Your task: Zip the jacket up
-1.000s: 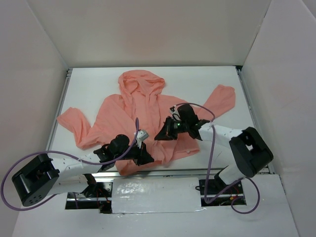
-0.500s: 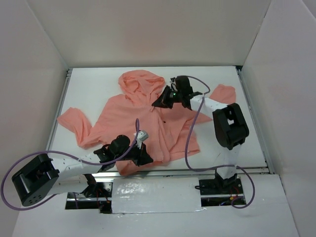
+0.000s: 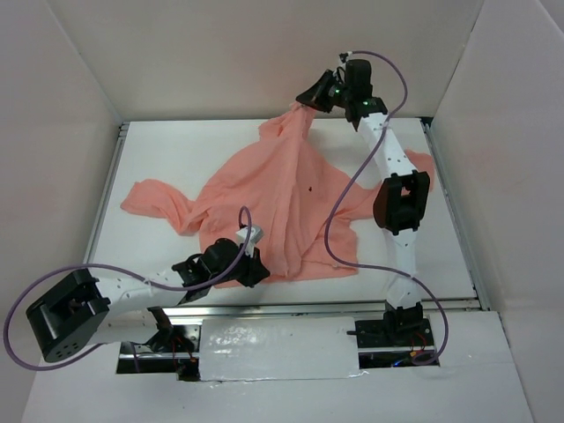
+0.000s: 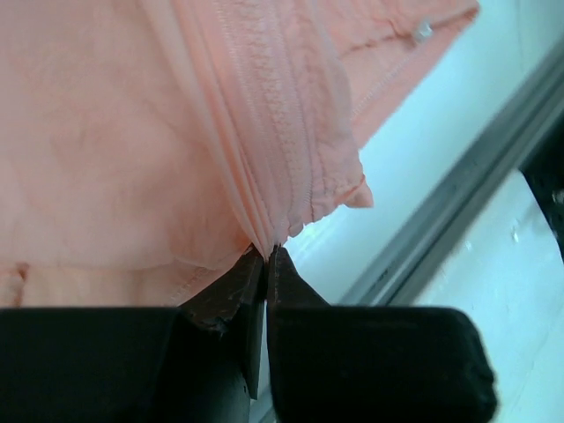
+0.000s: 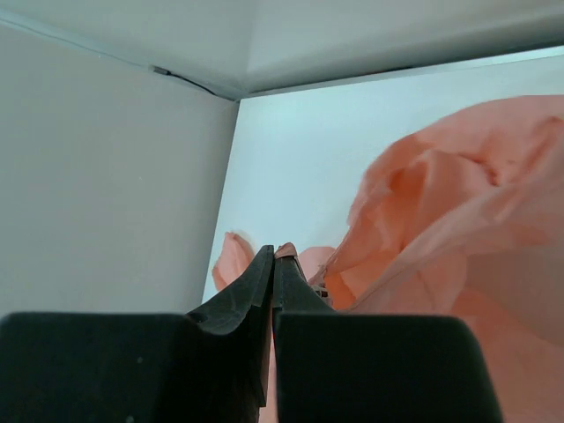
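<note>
The left gripper should keep gently moving the hem (image 3: 276, 271) inward until the jacket goes slack, then let go, because the closed zipper (image 3: 286, 181) runs straight from the hem to the jacket's lifted top.
The salmon-pink jacket (image 3: 282, 189) is stretched front-up from the near table edge to the back wall, its tiny dark chest mark (image 3: 310, 189) showing. My left gripper (image 3: 256, 270) is shut on the bottom hem at the foot of the zipper. In the left wrist view the closed zipper teeth (image 4: 264, 115) run up from the gripper (image 4: 267, 249). My right gripper (image 3: 306, 99) is raised high at the far end, shut on a bit of pink material at the jacket's top, which hangs lifted. In the right wrist view the gripper (image 5: 274, 251) pinches that pink tip, with bunched fabric (image 5: 441, 229) to the right.
White enclosure walls (image 3: 53, 132) surround the table (image 3: 176, 145). One sleeve (image 3: 154, 196) trails left and the other (image 3: 421, 164) lies behind the right arm. A metal rail (image 4: 458, 185) runs along the near edge. A purple cable (image 3: 339, 211) loops over the jacket's right side.
My right gripper has travelled from the jacket's lower middle up to the back wall and lifted, pulling the front taut and raising the top. The left gripper has kept its grip in place.
</note>
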Tool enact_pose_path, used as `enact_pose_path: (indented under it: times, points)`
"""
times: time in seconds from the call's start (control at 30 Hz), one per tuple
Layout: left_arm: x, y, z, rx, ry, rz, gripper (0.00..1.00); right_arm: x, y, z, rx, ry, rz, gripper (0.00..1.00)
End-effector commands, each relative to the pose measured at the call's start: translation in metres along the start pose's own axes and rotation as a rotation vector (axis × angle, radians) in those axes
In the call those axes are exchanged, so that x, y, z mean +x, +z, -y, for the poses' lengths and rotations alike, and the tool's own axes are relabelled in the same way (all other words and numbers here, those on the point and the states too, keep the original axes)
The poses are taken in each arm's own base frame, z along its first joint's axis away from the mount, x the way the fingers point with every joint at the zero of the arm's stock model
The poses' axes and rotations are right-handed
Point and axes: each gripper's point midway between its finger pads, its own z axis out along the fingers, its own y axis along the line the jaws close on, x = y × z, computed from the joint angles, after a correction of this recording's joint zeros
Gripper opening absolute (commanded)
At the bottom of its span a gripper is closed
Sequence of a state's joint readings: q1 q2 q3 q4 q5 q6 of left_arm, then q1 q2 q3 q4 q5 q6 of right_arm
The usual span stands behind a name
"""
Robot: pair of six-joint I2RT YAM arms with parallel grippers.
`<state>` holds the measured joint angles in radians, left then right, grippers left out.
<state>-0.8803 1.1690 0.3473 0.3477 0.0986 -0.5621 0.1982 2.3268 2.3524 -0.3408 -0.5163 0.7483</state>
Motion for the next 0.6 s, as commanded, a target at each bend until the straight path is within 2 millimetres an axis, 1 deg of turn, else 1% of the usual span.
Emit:
enact_pose_path:
  times: [0.0, 0.03, 0.07, 0.1, 0.13, 0.23, 0.27, 0.33, 0.37, 0.43, 0.5, 0.57]
  points:
    - [0.016, 0.006, -0.015, -0.100, -0.050, -0.062, 0.00, -0.058, -0.033, -0.027, -0.048, -0.099, 0.153, 0.00]
    - [0.021, 0.008, -0.021, -0.130, -0.062, -0.073, 0.00, -0.062, -0.038, -0.029, -0.054, -0.101, 0.163, 0.00]
    - [0.020, 0.008, -0.027, -0.160, -0.069, -0.060, 0.00, -0.065, -0.042, -0.032, -0.067, -0.104, 0.169, 0.00]
    - [0.023, 0.008, -0.030, -0.172, -0.080, -0.060, 0.00, -0.070, -0.048, -0.038, -0.082, -0.113, 0.178, 0.00]
    - [0.021, 0.009, -0.030, -0.175, -0.085, -0.046, 0.00, -0.073, -0.052, -0.039, -0.087, -0.115, 0.179, 0.00]
    - [0.019, 0.011, -0.034, -0.203, -0.081, -0.048, 0.00, -0.072, -0.055, -0.044, -0.106, -0.133, 0.168, 0.00]
    - [0.018, 0.012, -0.034, -0.206, -0.078, -0.051, 0.00, -0.070, -0.054, -0.044, -0.116, -0.135, 0.158, 0.00]
    - [0.012, 0.014, -0.032, -0.209, -0.075, -0.042, 0.00, -0.060, -0.046, -0.038, -0.136, -0.128, 0.127, 0.00]
    - [0.009, 0.014, -0.032, -0.213, -0.075, -0.041, 0.00, -0.053, -0.044, -0.037, -0.163, -0.128, 0.094, 0.00]
    - [0.006, 0.013, -0.032, -0.221, -0.073, -0.033, 0.00, -0.044, -0.037, -0.027, -0.173, -0.114, 0.072, 0.00]
    - [0.006, 0.011, -0.032, -0.229, -0.071, -0.041, 0.00, -0.041, -0.032, -0.024, -0.171, -0.113, 0.067, 0.00]
    - [0.004, 0.007, -0.034, -0.254, -0.077, -0.049, 0.00, -0.045, -0.032, -0.028, -0.166, -0.126, 0.077, 0.01]
